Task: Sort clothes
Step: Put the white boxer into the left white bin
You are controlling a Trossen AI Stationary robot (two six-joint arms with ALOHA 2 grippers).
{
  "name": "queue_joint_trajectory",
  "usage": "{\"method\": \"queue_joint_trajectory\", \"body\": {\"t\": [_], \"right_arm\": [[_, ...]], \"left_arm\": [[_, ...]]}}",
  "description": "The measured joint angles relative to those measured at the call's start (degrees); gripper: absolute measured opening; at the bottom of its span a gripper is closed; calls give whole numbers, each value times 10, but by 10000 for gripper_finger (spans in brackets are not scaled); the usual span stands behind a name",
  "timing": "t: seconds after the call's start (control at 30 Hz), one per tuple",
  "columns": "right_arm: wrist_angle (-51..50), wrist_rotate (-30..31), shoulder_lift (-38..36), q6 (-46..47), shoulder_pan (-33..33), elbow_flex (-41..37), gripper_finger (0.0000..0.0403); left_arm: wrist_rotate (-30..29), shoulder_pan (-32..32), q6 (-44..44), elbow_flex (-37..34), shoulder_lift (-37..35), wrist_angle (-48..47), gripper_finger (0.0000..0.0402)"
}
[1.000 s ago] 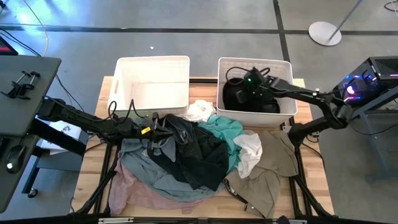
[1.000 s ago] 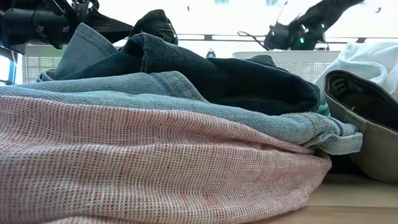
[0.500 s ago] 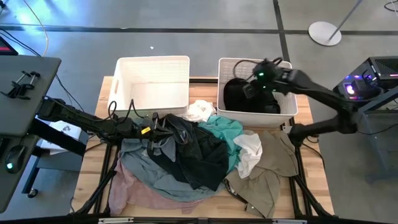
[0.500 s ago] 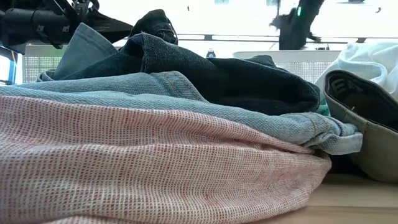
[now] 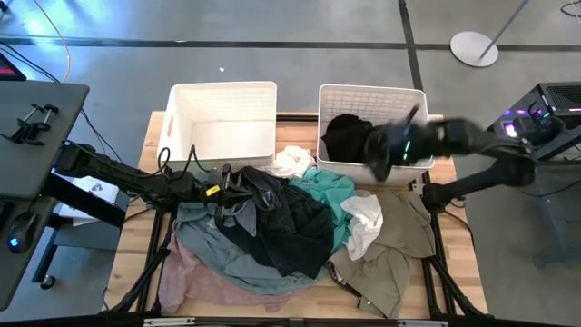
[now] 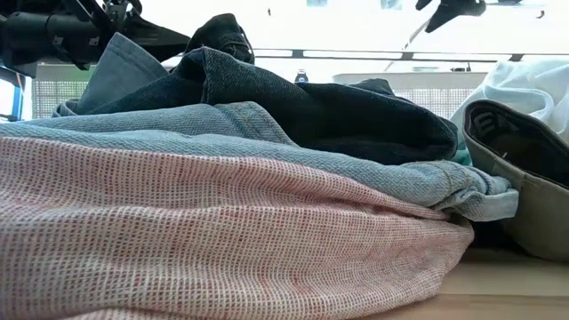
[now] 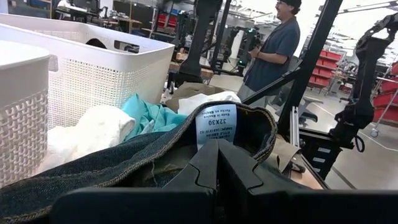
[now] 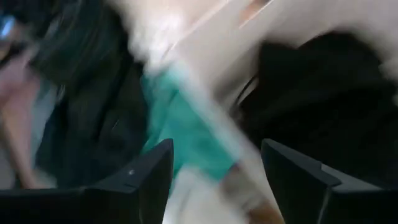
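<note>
I go on bringing my right gripper's open fingers down, as the white piece lies uncovered (image 5: pixel 364 227) over the teal and beige pieces, before the fingers close on its cloth (image 5: pixel 368 211).
The clothes lie heaped on the wooden table (image 5: pixel 136 227). Dark jeans (image 5: pixel 290 222) are on top, over grey-blue denim (image 5: pixel 213 245) and a pale pink piece (image 5: pixel 191 282). Teal (image 5: pixel 329 193), white (image 5: pixel 363 222) and beige (image 5: pixel 390 259) pieces lie to the right. A black garment (image 5: pixel 345 138) lies inside the right basket (image 5: pixel 372 91). My left gripper (image 5: pixel 225 188) is shut on the dark jeans. My right gripper (image 8: pixel 217 180) hangs open and blurred above that basket's near wall (image 5: pixel 381 156), with nothing between its fingers. My left gripper pinches the dark jeans' waistband (image 7: pixel 186 142) between its shut fingers, just below the white size label (image 7: pixel 216 127). The fingers lie level and come from the table's left. The waistband stands raised around the fingertips, and the rest of the jeans lies on the pile.
A second white slatted basket (image 5: pixel 222 91) stands at the far left with no garment showing in it. The pile covers most of the table's middle. A person (image 7: pixel 273 43) stands in the room beyond the table.
My right gripper has risen out of the right basket and swung toward the table's near edge, tilting up toward level. It now hangs over the basket's near wall. The black garment stays in the basket.
</note>
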Motion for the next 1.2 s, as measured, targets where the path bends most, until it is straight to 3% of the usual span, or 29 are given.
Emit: {"method": "queue_joint_trajectory", "body": {"t": [0.23,0.37,0.5,0.6,0.73,0.8,0.9,1.1,1.2], "right_arm": [[10,-7,69,193,233,-122,228],[24,24,110,264,301,-193,227],[152,-2,138,249,329,-245,211],[263,-36,155,219,334,-273,167],[345,-49,181,169,334,-291,51],[347,-23,188,141,336,-285,14],[363,51,187,91,343,-251,22],[421,296,184,-160,362,-123,5],[466,366,183,-274,358,-68,8]], "left_arm": [[0,0,0,0,0,1,0],[1,0,0,0,0,11,0],[42,0,-1,0,0,37,0],[55,0,-15,0,0,84,0],[67,-5,-4,9,0,158,0],[79,-18,40,28,0,161,0],[62,-36,104,62,0,148,0],[60,-68,234,143,13,90,0],[60,-87,287,178,38,76,1]]}}
